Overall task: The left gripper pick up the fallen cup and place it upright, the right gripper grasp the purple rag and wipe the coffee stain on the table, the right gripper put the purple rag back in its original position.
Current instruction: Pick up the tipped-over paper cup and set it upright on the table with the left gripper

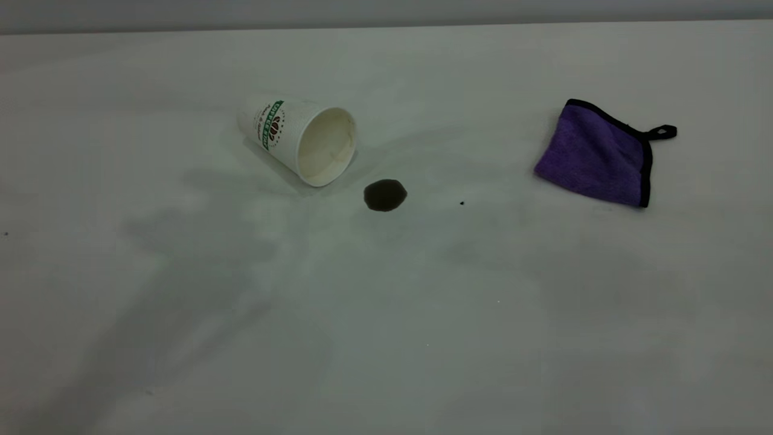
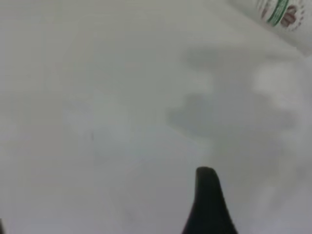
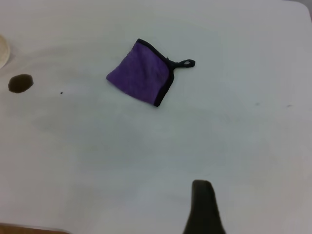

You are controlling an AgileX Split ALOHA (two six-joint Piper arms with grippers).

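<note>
I expect the coffee stain to stay the same size when I turn the white paper cup point(image 1: 286, 136) upright, because the cup's opening shows a pale, empty inside point(image 1: 328, 147).
The white paper cup point(image 1: 296, 138) lies on its side on the white table point(image 1: 386, 338), its mouth facing the dark brown coffee stain point(image 1: 385, 195) just in front of it. The purple rag point(image 1: 595, 155) lies flat at the right, its black loop pointing right. Neither gripper shows in the exterior view. My left gripper point(image 2: 207, 204) shows only as a black tip over bare table, with the cup's wall point(image 2: 282, 12) far off at a corner. My right gripper point(image 3: 202, 209) shows likewise, well short of the rag point(image 3: 141, 78) and the stain point(image 3: 20, 83).
A tiny black speck point(image 1: 462, 203) lies on the table to the right of the stain. The table's far edge point(image 1: 386, 27) runs along the back. A brown strip past the table's edge point(image 3: 24, 229) shows in the right wrist view.
</note>
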